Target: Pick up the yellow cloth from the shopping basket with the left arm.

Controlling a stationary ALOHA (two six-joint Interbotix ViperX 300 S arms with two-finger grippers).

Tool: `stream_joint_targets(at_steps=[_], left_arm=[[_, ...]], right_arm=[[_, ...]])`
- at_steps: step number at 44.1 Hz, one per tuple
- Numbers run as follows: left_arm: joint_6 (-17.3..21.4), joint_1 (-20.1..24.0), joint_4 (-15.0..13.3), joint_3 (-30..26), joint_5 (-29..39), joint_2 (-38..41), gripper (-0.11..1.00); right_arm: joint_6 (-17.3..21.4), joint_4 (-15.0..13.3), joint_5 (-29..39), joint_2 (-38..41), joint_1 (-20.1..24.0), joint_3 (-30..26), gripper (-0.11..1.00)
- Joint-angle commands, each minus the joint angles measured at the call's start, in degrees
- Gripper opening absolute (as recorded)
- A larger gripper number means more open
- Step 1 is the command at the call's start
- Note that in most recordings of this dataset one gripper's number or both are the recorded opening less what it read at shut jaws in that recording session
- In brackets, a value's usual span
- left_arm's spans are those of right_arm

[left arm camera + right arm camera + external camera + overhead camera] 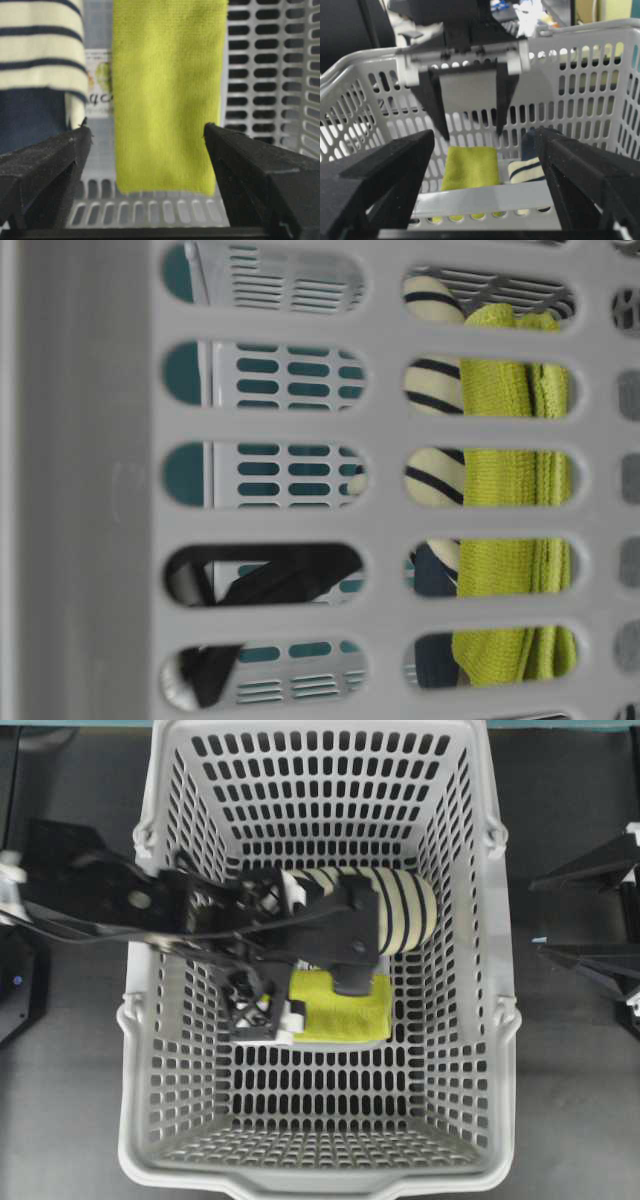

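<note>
I expect the yellow cloth (345,1007) to reveal a clear plastic box when I lift it, because a pale rounded rim (348,1045) shows along the cloth's near edge.
The yellow cloth (345,1015) lies on a clear plastic box in the shopping basket (480,970), next to the striped slipper (400,910). My left gripper (298,998) reaches into the basket from the left and points down over the cloth's left end. In the left wrist view the cloth (165,100) lies between the spread fingers of this gripper (147,127), which is open and empty. In the right wrist view its fingertips (445,135) hang just above the cloth (470,167). My right gripper (485,135) is open and empty outside the basket's right wall (535,917).
The slipper (40,45) lies close along the cloth's far side and shows in the right wrist view (527,170). A printed label (97,85) sits on the basket floor between them. The table-level view shows cloth (510,480) and slipper (435,475) through the basket wall (100,480).
</note>
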Motion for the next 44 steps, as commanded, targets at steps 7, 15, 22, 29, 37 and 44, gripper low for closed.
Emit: stream_joint_targets(at_steps=[7,15,22,29,37,44], left_arm=[[-0.09,-0.88,0.18,-2.55,0.26,4.39,0.89],[0.0,-0.62,0.18,-2.11,-0.44,6.86,0.89],[-0.09,-0.62,0.18,-1.58,-1.32,8.44,0.89],[-0.09,-0.62,0.18,0.09,-2.9,9.14,0.88],[-0.35,-0.7,0.18,1.41,-3.08,8.96,0.86],[-0.18,-0.88,0.18,1.32,-2.9,8.96,0.65]], right_arm=[[0.09,0.18,-0.35,0.18,-0.09,-0.88,0.77],[0.09,0.18,-0.35,0.18,-0.09,-0.53,0.77],[0.09,0.18,-0.26,0.26,-0.09,-0.44,0.77],[0.09,0.18,-0.26,0.18,-0.09,-0.35,0.77],[0.09,0.09,-0.26,0.18,-0.09,0.62,0.76],[0.09,0.18,-0.26,0.18,-0.09,0.62,0.75]])
